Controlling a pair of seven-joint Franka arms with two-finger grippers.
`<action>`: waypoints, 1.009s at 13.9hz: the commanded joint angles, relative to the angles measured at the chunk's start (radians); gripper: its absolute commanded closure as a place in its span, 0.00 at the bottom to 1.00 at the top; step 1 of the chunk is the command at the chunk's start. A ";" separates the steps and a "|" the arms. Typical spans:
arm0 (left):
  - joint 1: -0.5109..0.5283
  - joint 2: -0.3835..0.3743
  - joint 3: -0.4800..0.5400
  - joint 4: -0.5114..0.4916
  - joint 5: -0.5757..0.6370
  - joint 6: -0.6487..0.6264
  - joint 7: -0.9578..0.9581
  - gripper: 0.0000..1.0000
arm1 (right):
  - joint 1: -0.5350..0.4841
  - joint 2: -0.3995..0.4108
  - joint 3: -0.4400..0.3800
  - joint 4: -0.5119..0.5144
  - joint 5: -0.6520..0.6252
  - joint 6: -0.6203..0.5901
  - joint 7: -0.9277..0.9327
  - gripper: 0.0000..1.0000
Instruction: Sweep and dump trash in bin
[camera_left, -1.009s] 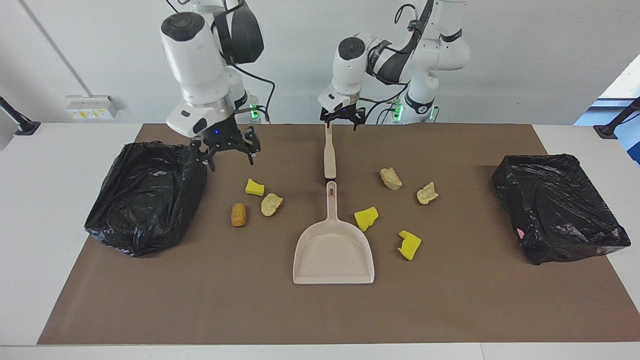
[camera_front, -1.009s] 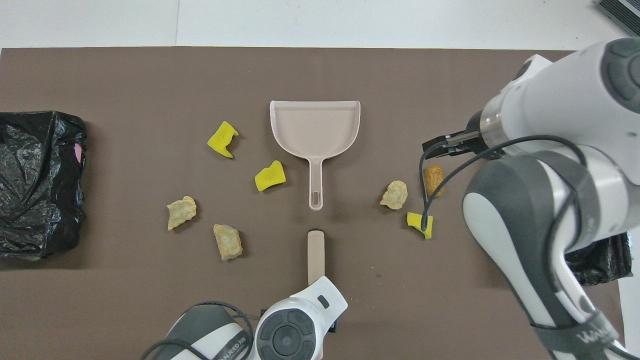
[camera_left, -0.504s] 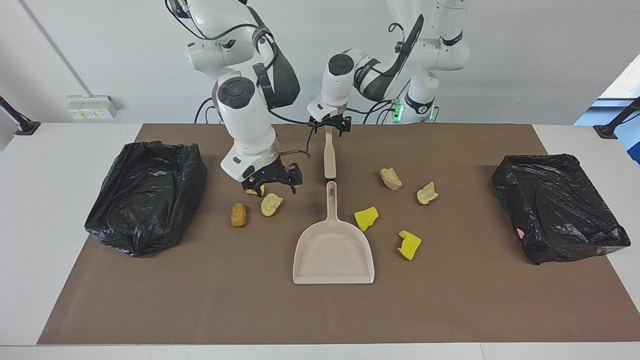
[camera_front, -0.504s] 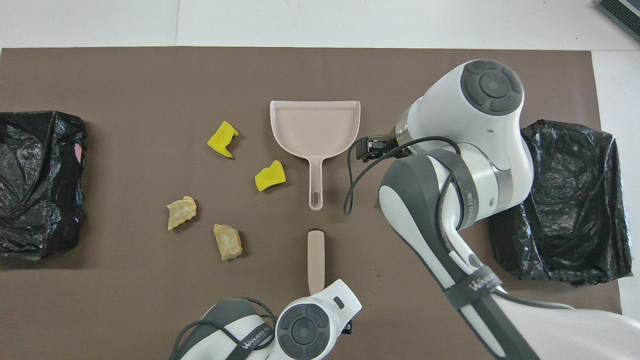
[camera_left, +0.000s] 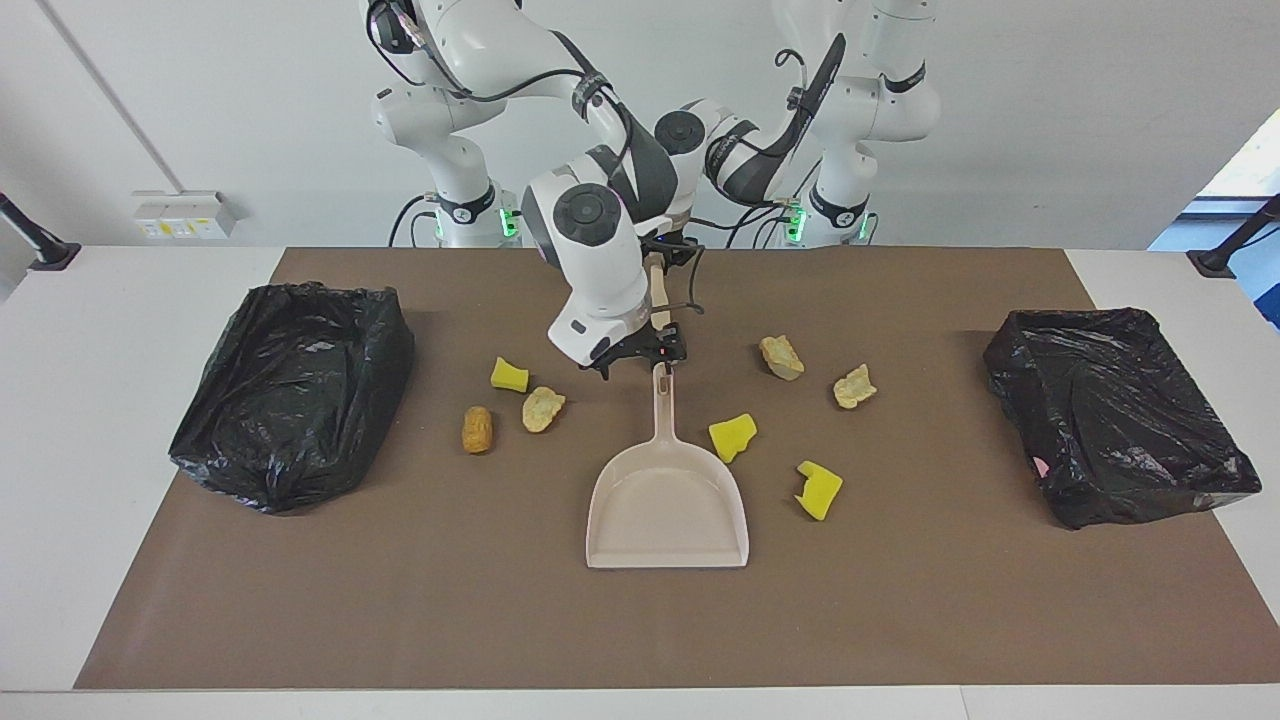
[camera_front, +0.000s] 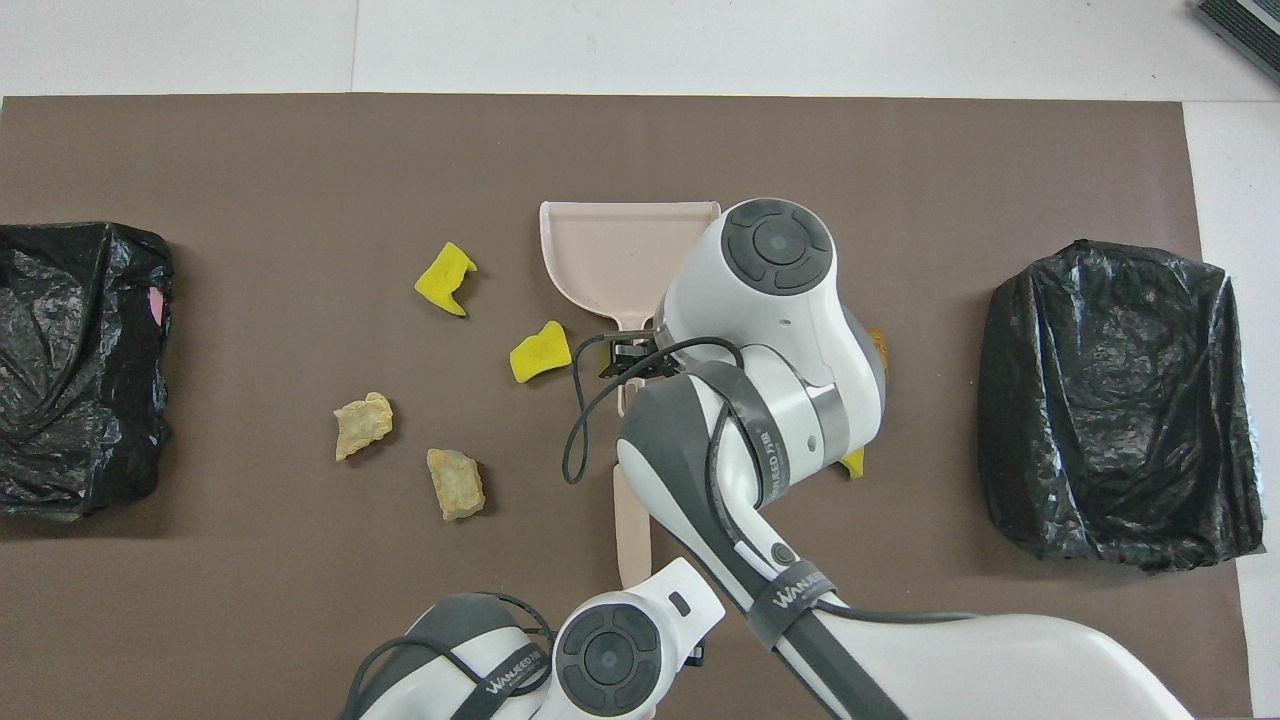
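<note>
The beige dustpan (camera_front: 625, 254) will hold yellow chunks and tan lumps together when the robot carries it, because the dustpan's rim (camera_front: 570, 288) bends around its handle end.
The beige dustpan (camera_left: 667, 500) lies flat mid-table, handle toward the robots; it also shows in the overhead view (camera_front: 600, 245). My right gripper (camera_left: 640, 358) is open, low over the end of that handle. The beige brush (camera_left: 658, 295) lies in line with the handle, nearer the robots. My left gripper (camera_left: 672, 250) is at the brush's near end, largely hidden by the right arm. The trash lies around the dustpan: yellow chunks (camera_left: 509, 374) (camera_left: 732, 437) (camera_left: 819, 489), tan lumps (camera_left: 542, 408) (camera_left: 780, 357) (camera_left: 853, 386), and an orange-brown lump (camera_left: 477, 429).
A bin lined with a black bag (camera_left: 290, 390) stands at the right arm's end of the brown mat, another black-lined bin (camera_left: 1115, 415) at the left arm's end. In the overhead view the right arm covers part of the dustpan handle and some of the trash.
My right arm has swung from the bin at its end of the table, across three scraps, to the dustpan's handle. My left gripper has shifted slightly at the brush's end. Nothing on the mat moved.
</note>
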 joint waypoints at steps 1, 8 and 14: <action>0.014 0.009 0.004 0.018 0.006 -0.015 0.031 0.94 | 0.012 0.054 -0.002 0.020 0.021 0.045 0.012 0.00; 0.036 -0.013 0.011 0.021 0.014 -0.109 0.134 1.00 | 0.018 0.091 -0.002 0.020 0.021 0.068 0.011 0.00; 0.045 -0.022 0.135 0.065 0.100 -0.248 0.204 1.00 | 0.020 0.099 -0.002 0.018 0.024 0.077 0.008 0.46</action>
